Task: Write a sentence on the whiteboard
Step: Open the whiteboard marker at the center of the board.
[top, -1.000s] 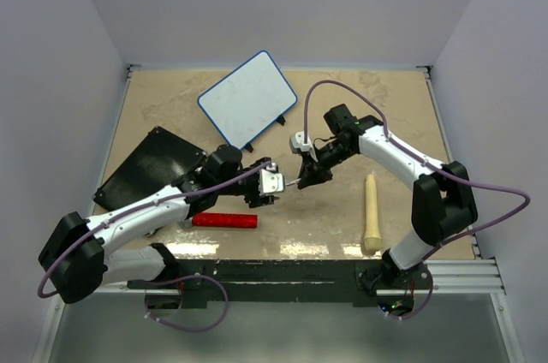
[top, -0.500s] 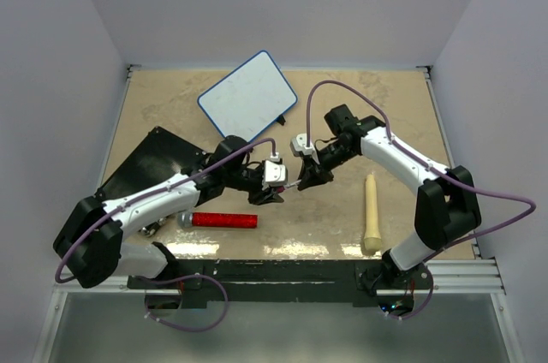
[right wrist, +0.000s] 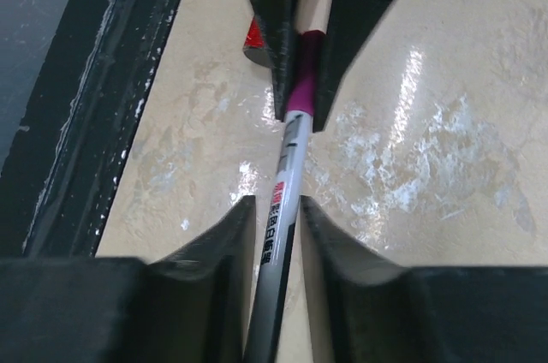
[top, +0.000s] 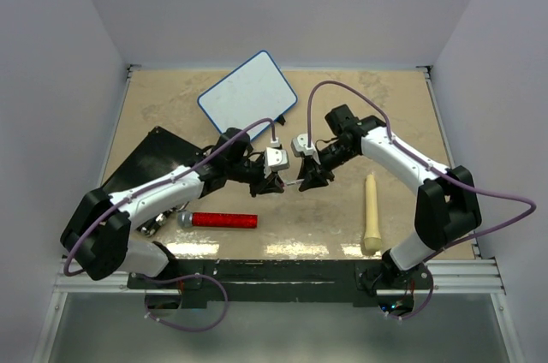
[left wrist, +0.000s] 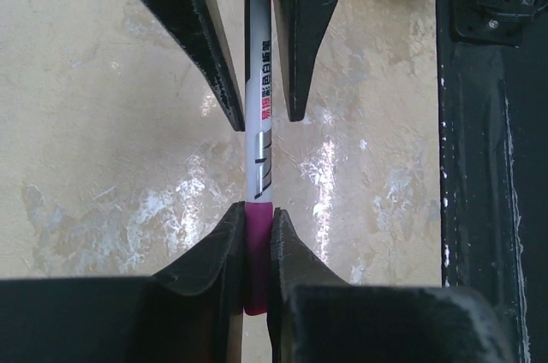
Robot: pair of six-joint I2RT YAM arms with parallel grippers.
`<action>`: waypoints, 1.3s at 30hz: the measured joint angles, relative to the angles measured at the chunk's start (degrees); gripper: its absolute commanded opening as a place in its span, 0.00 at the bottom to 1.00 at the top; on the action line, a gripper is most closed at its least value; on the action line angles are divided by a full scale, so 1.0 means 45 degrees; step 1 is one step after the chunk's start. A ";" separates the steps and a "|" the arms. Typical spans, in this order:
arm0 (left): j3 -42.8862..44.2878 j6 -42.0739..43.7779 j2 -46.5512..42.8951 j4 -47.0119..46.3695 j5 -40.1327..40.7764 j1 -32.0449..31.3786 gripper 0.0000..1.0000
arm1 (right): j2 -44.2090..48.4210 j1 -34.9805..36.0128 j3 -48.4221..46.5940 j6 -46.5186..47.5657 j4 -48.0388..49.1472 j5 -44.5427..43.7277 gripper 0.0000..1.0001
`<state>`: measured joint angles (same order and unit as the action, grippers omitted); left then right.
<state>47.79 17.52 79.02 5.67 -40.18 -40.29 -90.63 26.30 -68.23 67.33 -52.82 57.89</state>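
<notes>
I should move my open right gripper closer, since it has the marker loose between its fingers at an angle far back from the purple cap, and grip the marker's body near the cap.
The whiteboard lies tilted at the back of the table, and its face shows no sentence. In front of it both grippers meet over the table on one marker. My left gripper is shut on the marker's purple cap. From the other side my right gripper is slightly open round the grey printed barrel, with thin slivers of gap at its tips. In the top view the left gripper and the right gripper point at each other, well short of the whiteboard.
A black flat slab lies at the left under my left arm. A red stick with a silver end rests near the front edge. A cream microphone-shaped thing lies at the right. Walls close in three sides.
My left gripper has moved right and back to the marker's end and closed on its purple cap. The right arm has barely moved and has the barrel loose between its open fingers.
</notes>
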 measured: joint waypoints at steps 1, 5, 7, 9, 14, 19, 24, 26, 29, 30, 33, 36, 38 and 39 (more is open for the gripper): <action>0.0019 0.0029 0.0000 -0.0005 0.0058 0.0010 0.00 | 0.0000 0.0010 0.0000 0.0073 -0.0121 0.0063 0.42; 0.0049 0.0257 -0.0005 0.0015 0.0369 -0.0005 0.00 | 0.0000 0.0092 0.0000 0.0146 -0.0233 0.0466 0.58; 0.0049 0.0350 -0.0068 0.0010 0.0631 -0.0024 0.00 | -0.0015 0.0097 -0.0005 -0.0058 -0.0209 0.0661 0.60; 0.0049 0.0393 -0.0199 0.0010 0.0845 -0.0024 0.00 | -0.0049 0.0097 -0.0019 -0.0447 -0.0068 0.0743 0.60; 0.0049 0.0661 -0.0389 0.0087 0.1243 -0.0024 0.00 | -0.0262 0.0097 -0.0063 -0.1967 0.0743 0.0753 0.58; 0.0063 0.0855 -0.0389 0.0588 0.1729 -0.0024 0.00 | -0.0277 0.0097 -0.0063 -0.3623 0.1836 0.0719 0.56; 0.0078 0.1030 -0.0389 0.0840 0.2093 -0.0024 0.00 | -0.0277 0.0097 -0.0058 -0.4750 0.2623 0.0699 0.55; 0.0092 0.1039 -0.0389 0.0899 0.2176 -0.0024 0.00 | -0.0277 0.0097 -0.0058 -0.5076 0.2871 0.0699 0.54; 0.0146 0.1059 -0.0389 0.0967 0.2278 -0.0024 0.00 | -0.0335 0.0160 -0.0058 -0.5323 0.3041 0.0699 0.53; 0.0160 0.1064 -0.0389 0.0976 0.2307 -0.0024 0.00 | -0.0384 0.0223 -0.0058 -0.5396 0.3079 0.0695 0.52; 0.0165 0.1069 -0.0389 0.0986 0.2331 -0.0024 0.00 | -0.0641 0.0457 -0.0058 -0.5523 0.3113 0.0680 0.50; 0.0165 0.1069 -0.0389 0.1010 0.2341 -0.0024 0.00 | -0.0967 0.0709 -0.0058 -0.5610 0.3113 0.0583 0.46; 0.0165 0.1078 -0.0389 0.1039 0.2346 -0.0024 0.00 | -0.1122 0.0835 -0.0058 -0.5644 0.3113 0.0529 0.43; 0.0165 0.1112 -0.0389 0.1049 0.2351 -0.0029 0.00 | -0.1190 0.0879 -0.0058 -0.5654 0.3113 0.0466 0.42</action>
<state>48.53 22.52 77.28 10.39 -29.61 -40.42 -95.98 30.26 -68.49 41.89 -38.81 59.99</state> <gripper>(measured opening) 0.143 0.452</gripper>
